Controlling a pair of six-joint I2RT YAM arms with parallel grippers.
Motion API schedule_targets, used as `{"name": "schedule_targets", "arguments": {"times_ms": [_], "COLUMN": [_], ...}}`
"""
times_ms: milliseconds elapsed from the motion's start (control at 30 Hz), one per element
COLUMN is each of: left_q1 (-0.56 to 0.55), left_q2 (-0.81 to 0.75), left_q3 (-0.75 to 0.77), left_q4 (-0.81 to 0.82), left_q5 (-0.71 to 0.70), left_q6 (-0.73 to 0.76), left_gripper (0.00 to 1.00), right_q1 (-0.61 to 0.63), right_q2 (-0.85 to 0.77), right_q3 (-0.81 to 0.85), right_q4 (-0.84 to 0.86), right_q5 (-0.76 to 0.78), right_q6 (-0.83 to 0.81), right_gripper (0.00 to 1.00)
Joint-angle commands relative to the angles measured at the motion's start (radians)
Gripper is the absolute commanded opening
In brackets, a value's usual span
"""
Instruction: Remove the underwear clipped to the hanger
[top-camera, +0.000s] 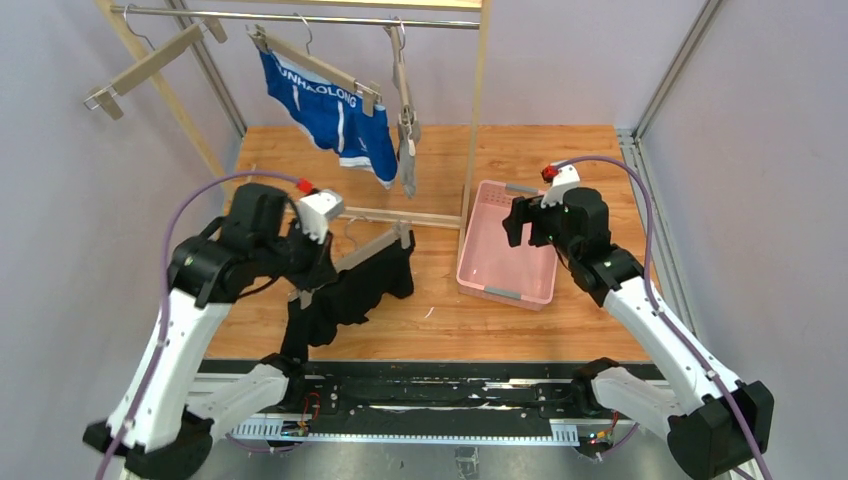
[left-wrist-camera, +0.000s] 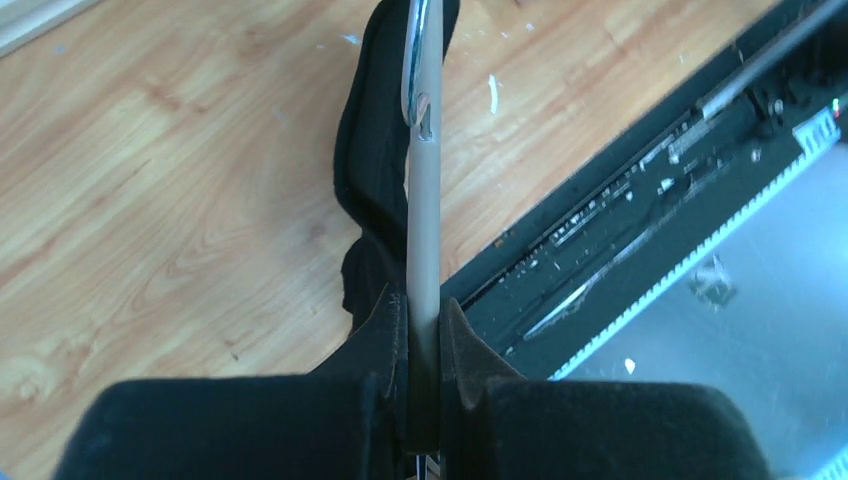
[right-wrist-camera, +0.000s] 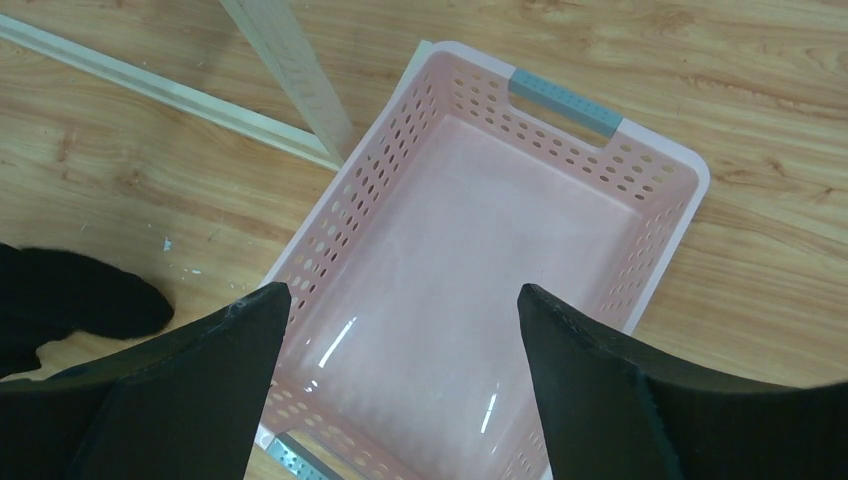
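Observation:
Next, my left gripper swings the hanger's far clip (top-camera: 403, 234) over beside the pink basket so that my right gripper can open it, because the clip is still short of my right gripper.
My left gripper (top-camera: 312, 272) is shut on the bar of a wooden hanger (top-camera: 365, 252) held low over the table. In the left wrist view the fingers (left-wrist-camera: 425, 312) pinch the beige bar (left-wrist-camera: 424, 230). The black underwear (top-camera: 350, 290) hangs clipped to it and shows in that view beside the bar (left-wrist-camera: 368, 160). The blue underwear (top-camera: 330, 112) with white lettering is clipped to a hanger on the rail. A narrow grey piece (top-camera: 407, 150) hangs edge-on from a third hanger; I cannot tell what it is. My right gripper (top-camera: 520, 225) is open and empty over the pink basket (top-camera: 480, 272), as the right wrist view (right-wrist-camera: 400, 290) shows.
The wooden rack's rail (top-camera: 300, 17) spans the back and its right post (top-camera: 472, 150) stands by the basket. An empty wooden hanger (top-camera: 150, 62) hangs at far left. The rack's base bar (right-wrist-camera: 170, 95) crosses the floor beside the basket (right-wrist-camera: 660, 190). A black rail (left-wrist-camera: 640, 170) runs along the table's near edge.

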Motion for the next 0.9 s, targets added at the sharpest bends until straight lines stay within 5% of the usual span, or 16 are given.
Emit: {"name": "schedule_targets", "arguments": {"times_ms": [0, 167, 400, 867], "left_q1": [-0.127, -0.128, -0.129, -0.128], "left_q2": [0.128, 0.205, 0.181, 0.136], "left_q3": [0.119, 0.262, 0.215, 0.044], "left_q4": [0.035, 0.035, 0.035, 0.118], "left_q5": [-0.030, 0.073, 0.323, 0.334], "left_q6": [0.069, 0.162, 0.370, 0.401], "left_gripper": [0.00, 0.00, 0.00, 0.00], "right_q1": [0.012, 0.007, 0.006, 0.006], "right_q2": [0.031, 0.038, 0.017, 0.068], "right_q3": [0.067, 0.090, 0.124, 0.191], "right_q4": [0.003, -0.030, -0.027, 0.160], "right_q5": [-0.057, -0.249, -0.647, -0.990], "right_q6": [-0.039, -0.069, -0.137, -0.043], "right_gripper": [0.86, 0.86, 0.87, 0.86]}}
